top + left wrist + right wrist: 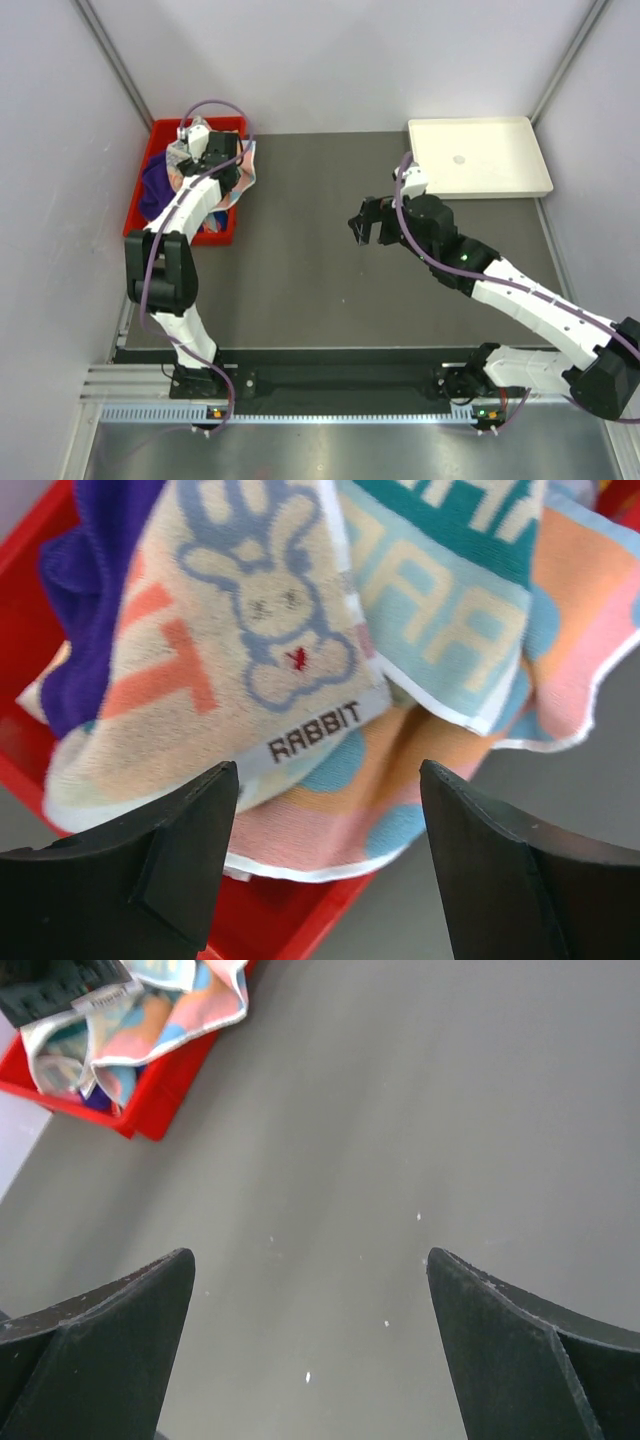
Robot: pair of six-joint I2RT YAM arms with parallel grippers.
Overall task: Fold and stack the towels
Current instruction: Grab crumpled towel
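Note:
Next, the left gripper pinches the rabbit-print towel by its orange letters and lifts it out first, since that towel covers part of the spotted towel.
The towels lie heaped in the red bin. A pale rabbit-print towel is on top, with a teal-lettered one beside it and a deep purple one at the left. A pink, orange and blue-spotted towel hangs over the bin's rim. My left gripper hovers open just above that hanging edge, with nothing between its fingers; from above it is over the bin's right side. My right gripper stands open above bare table at mid-table, empty.
A white shallow tray sits at the back right of the dark table. The red bin with towels shows in the right wrist view's top left corner. Pale walls close in the table on the left, back and right.

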